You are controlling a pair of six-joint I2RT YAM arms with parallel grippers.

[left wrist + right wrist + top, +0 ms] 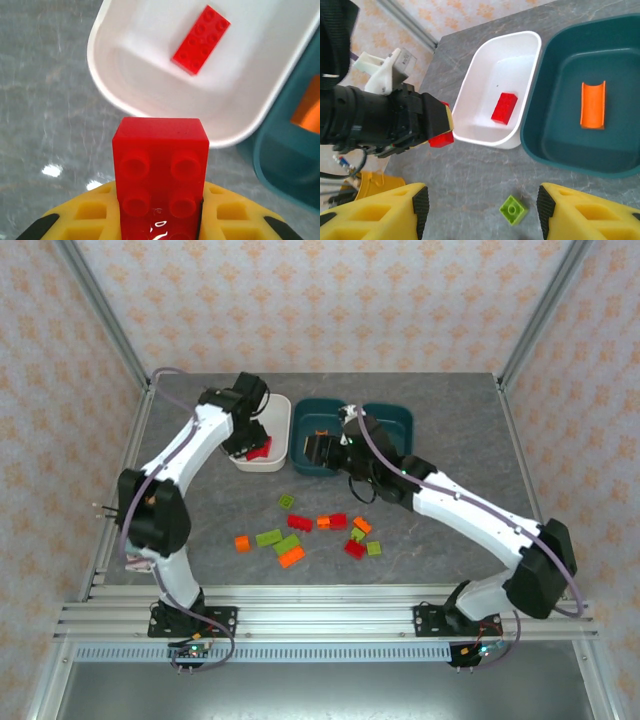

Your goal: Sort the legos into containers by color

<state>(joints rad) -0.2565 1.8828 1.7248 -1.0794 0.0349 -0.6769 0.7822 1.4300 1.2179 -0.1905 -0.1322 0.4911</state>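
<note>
The long red lego [201, 40] leaves free space on the bottom of the white container [150, 32], so I should keep carrying its matching red lego in my left gripper over the container's rim and let go there.
My left gripper [160, 200] is shut on a red lego [160, 165], held high above the table at the near rim of the white container [100, 65]. A long red lego [201, 39] lies inside that container. In the top view the left gripper [240, 452] is at the white container's [280, 412] front left. My right gripper [480, 210] is open and holds nothing. It hangs above a small lime green lego [513, 210] on the table. A teal container [560, 145] holds one orange piece [593, 105]. Loose red, orange and green legos [298, 522] lie mid-table.
A second teal container [395, 418] stands right of the first teal one [305, 412]. The left arm's black wrist [375, 122] reaches across the left of the right wrist view. Metal cage posts [100, 310] rise at the table's back corners.
</note>
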